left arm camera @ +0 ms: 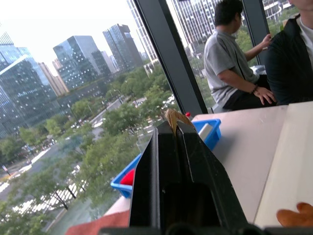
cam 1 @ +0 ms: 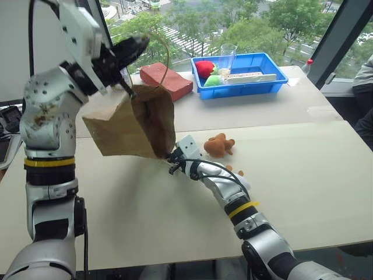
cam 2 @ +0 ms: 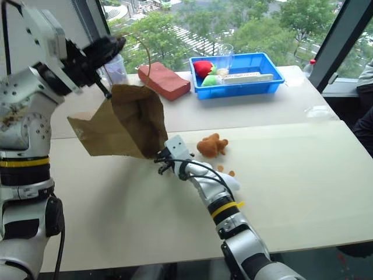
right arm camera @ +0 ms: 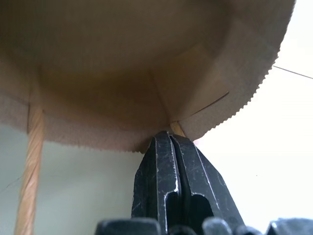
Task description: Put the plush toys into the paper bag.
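Observation:
Next, my right gripper pushes inside the bag's opening [cam 1: 157,125] before it gets the white plush toy, because the paper bag's sides [right arm camera: 156,34] sag inward while my right gripper stays at the bag's lower rim.
The brown paper bag [cam 1: 137,122] hangs tilted above the table, its mouth turned toward my right arm. My left gripper [cam 1: 141,44] is raised at the upper left and is shut on the bag's cord handle [cam 1: 166,58]; a scrap of brown cord shows at its fingertips [left arm camera: 172,120]. My right gripper [cam 1: 173,156] is shut and empty at the lower rim of the bag's mouth [right arm camera: 146,142]. The orange-brown plush toy [cam 1: 219,144] lies on the table just right of the bag. The white plush toy [cam 2: 231,179], with small orange bits, lies half hidden behind my right forearm.
A reddish brick-shaped block [cam 1: 166,80] lies behind the bag. At the back, a blue tray [cam 1: 274,81] holds red and green soft items, a clear cup and a white box. People [left arm camera: 234,63] sit by the window beyond the table's far right corner.

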You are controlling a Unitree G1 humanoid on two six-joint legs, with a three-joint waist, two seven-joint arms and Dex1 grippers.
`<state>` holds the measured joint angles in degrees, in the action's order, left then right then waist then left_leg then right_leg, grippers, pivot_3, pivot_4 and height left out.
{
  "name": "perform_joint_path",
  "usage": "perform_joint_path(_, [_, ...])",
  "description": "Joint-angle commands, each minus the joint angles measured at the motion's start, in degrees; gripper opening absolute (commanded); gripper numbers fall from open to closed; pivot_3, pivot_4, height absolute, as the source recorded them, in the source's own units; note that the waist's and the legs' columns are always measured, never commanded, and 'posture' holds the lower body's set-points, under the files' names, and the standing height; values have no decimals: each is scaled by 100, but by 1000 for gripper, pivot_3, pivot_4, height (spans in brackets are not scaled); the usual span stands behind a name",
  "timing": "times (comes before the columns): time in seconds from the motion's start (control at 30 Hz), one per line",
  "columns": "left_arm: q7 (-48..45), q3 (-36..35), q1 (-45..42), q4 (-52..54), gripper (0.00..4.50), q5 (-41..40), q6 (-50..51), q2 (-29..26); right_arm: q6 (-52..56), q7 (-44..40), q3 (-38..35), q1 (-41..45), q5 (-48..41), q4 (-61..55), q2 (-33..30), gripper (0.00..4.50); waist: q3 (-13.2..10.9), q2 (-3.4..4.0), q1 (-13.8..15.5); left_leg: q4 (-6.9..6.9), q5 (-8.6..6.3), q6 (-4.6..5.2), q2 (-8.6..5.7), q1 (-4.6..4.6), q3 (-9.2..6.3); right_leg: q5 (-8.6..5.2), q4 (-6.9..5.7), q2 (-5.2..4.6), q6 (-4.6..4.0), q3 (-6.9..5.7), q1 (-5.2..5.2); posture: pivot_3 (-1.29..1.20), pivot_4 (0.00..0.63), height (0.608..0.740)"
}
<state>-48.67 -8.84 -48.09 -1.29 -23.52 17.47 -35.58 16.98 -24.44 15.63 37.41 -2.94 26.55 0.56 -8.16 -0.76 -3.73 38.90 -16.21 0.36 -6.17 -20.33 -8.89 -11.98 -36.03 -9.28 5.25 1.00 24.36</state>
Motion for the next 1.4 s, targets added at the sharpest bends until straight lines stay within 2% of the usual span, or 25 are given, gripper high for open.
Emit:
perform_joint_path(0.03, [-181,1,58,346,0,-174,-42,-49,280,-217,-67,-251,-29,-552,-230,34,0,0,34,1,-1,1,0,-2,-1,0,2,0,0,-1,1,0,150,740])
perform_joint_path(0.2, [-475,156,245,206,0,-156,-279,19,1028,-582,-69,-866,-193,-2207,-810,34,0,0,106,0,-11,5,0,-21,1,0,16,0,0,-5,16,0,150,740])
perform_joint_path(0.33, [-785,330,360,131,0,-179,-431,113,1747,-792,-147,-1310,-343,-3445,-1305,34,0,-1,111,8,-10,4,-1,-69,7,0,10,-2,0,-4,64,0,150,740])
perform_joint_path(0.53, [-1194,618,498,247,0,-200,-539,236,1998,-962,-313,-1357,-654,-4107,-1534,34,0,-1,98,18,-8,0,-2,-81,23,8,9,4,-13,-3,76,0,150,740])
perform_joint_path(0.7, [-1423,759,517,279,0,-211,-609,267,1980,-1411,-341,-1103,-1054,-4087,-1598,34,0,-1,119,17,-5,-4,0,-77,25,13,11,8,-20,-4,75,0,150,740])
perform_joint_path(0.83, [-1447,813,524,344,0,-198,-612,346,2039,-1750,-10,-848,-1144,-3773,-1541,34,0,-1,118,17,-5,-4,0,-77,24,13,10,8,-20,-6,75,0,150,740])
perform_joint_path(1.07, [-1439,752,474,365,0,-125,-647,284,1676,-1626,625,-516,-571,-2480,-1249,34,0,-1,114,17,-5,-5,2,-77,24,13,7,7,-21,-6,76,0,150,740])
perform_joint_path(1.4, [-1472,612,319,252,0,1,-843,-90,1488,-927,533,-168,-88,-1349,-688,34,0,0,96,14,-2,-10,4,-75,22,16,5,11,-25,-7,80,0,150,740])
